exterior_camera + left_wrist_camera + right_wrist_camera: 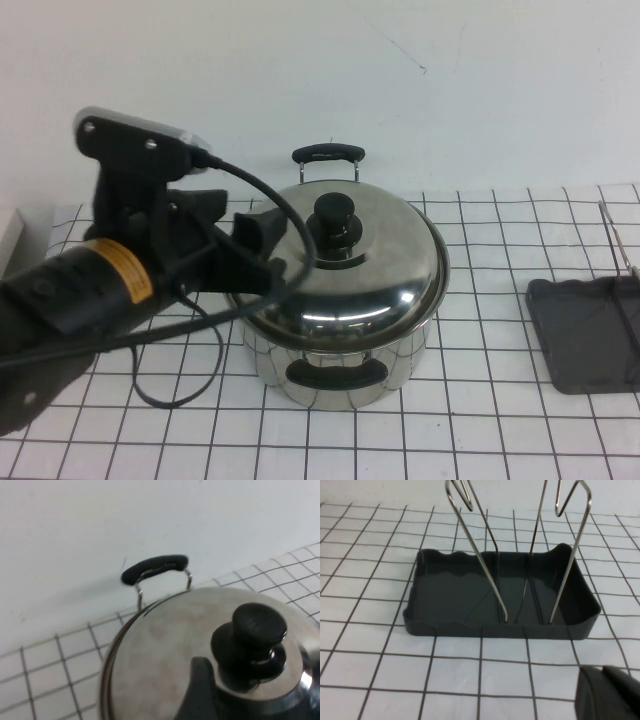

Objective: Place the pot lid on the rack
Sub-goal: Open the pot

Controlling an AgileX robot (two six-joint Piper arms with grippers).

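My left gripper should go on moving in until its open fingers are on both sides of the knob (336, 222), then close, because they face the black knob (334, 212) rising above the pot lid.
The shiny steel pot lid (370, 270) with its round black knob (335, 220) sits on the steel pot (400, 365) in the middle of the table. My left gripper (265, 235) is at the lid's left side, just over its dome and beside the knob. In the left wrist view the left gripper (255, 680) is open, one dark finger (200, 690) standing left of the knob (257, 630) on the lid (165, 650). The rack (585, 335) lies at the table's right edge, a dark tray with raised sides and wire rods (480, 555). My right gripper (607, 695) is shut and empty, just in front of the rack's mat (455, 590).
The pot has two black handles, one at the back (328, 153) and one at the front (330, 375). The left arm's black cable (175, 385) loops over the grid-lined tabletop (480, 420). A white wall stands close behind the pot.
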